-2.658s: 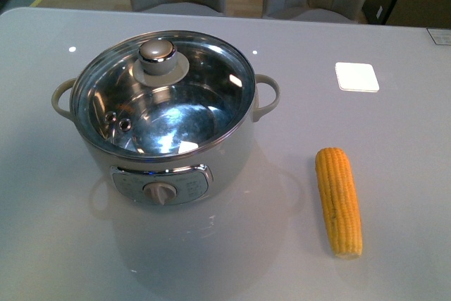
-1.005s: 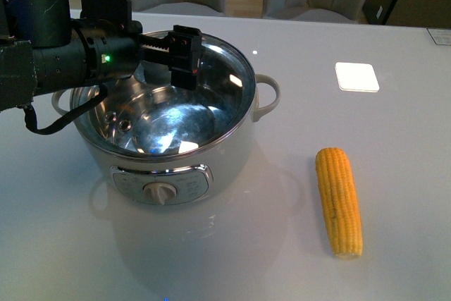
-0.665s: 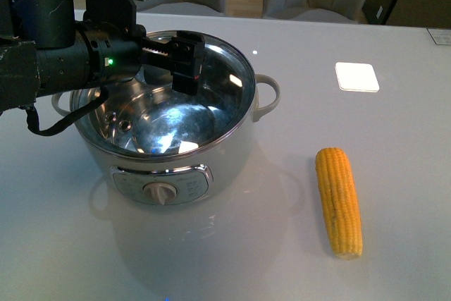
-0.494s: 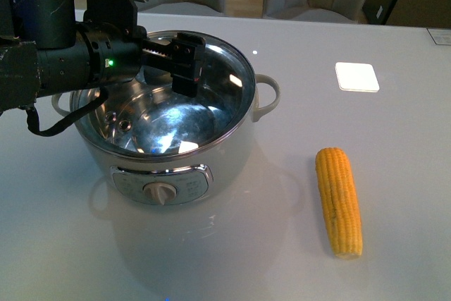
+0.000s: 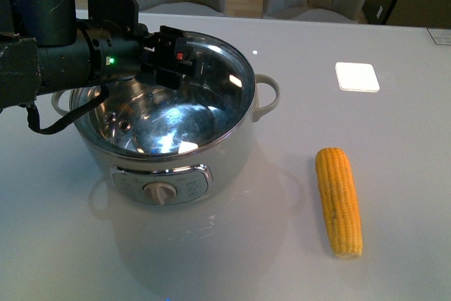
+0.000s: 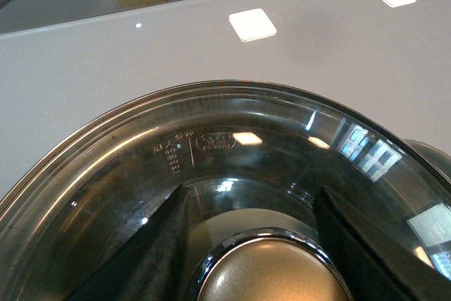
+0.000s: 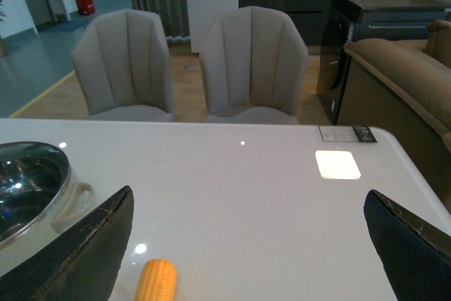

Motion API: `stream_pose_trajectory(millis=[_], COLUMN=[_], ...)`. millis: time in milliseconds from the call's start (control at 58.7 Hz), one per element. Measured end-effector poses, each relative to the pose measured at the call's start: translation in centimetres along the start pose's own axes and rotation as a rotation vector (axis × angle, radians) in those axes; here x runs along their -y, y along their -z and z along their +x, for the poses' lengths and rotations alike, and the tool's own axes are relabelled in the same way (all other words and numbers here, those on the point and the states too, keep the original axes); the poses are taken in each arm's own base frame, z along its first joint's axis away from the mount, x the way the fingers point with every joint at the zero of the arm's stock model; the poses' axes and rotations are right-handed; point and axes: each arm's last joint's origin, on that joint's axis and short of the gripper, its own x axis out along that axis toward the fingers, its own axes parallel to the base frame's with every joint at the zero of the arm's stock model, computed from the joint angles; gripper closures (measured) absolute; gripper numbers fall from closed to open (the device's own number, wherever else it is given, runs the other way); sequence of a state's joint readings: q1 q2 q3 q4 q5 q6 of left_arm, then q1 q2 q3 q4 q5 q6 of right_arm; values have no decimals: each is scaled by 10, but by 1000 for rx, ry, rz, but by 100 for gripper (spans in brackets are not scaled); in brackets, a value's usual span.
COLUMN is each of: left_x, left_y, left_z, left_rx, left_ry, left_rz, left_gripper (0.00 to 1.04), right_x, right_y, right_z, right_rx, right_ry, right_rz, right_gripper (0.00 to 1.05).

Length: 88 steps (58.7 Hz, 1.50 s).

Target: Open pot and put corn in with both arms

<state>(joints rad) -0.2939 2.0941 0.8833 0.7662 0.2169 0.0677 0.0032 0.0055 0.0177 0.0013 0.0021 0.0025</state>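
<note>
I see shiny steel (image 5: 168,130) through the glass lid, so I should expect an empty pot (image 5: 229,158) underneath when I take the lid off.
The cream-white pot (image 5: 236,149) stands on the grey table with its glass lid (image 5: 215,96) on. In the front view my left gripper (image 5: 171,61) hovers over the lid's centre and hides the knob. In the left wrist view it (image 6: 252,202) is closing, a black finger (image 6: 151,252) on each side of the brown, chrome-ringed knob (image 6: 271,276). The corn (image 5: 339,201) lies on the table to the pot's right. My right gripper (image 7: 250,244) is open above the table, with the corn's tip (image 7: 156,280) and the pot's handle (image 7: 76,201) ahead of it to the left.
A white square ceiling light is reflected in the table behind the corn. Two grey chairs (image 7: 190,61) stand along the table's far edge. A brown sofa (image 7: 402,82) and a dark cabinet sit beyond the table's right end.
The left arm has come in over the pot since the first frame. Over the last second its gripper has stayed nearly in place at the lid's knob and begun to close. Corn and pot have not moved.
</note>
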Motion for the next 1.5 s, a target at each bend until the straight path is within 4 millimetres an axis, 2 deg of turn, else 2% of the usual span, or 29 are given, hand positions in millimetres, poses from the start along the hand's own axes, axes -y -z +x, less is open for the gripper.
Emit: stream_pose_trajectory(millis=[835, 1278, 1500], left_x=[3, 3, -9], left_y=[-10, -38, -48], left_z=[-4, -13, -26], left_rx=[-19, 30, 63], left_ry=[-15, -24, -57], left_rz=[25, 47, 43], left_gripper=[63, 63, 63], right_x=[0, 0, 0], right_y=[0, 0, 0], right_z=[0, 0, 0], right_rx=[0, 0, 0], right_ry=[0, 0, 0], right_rz=[0, 0, 0], right_gripper=[9, 9, 9])
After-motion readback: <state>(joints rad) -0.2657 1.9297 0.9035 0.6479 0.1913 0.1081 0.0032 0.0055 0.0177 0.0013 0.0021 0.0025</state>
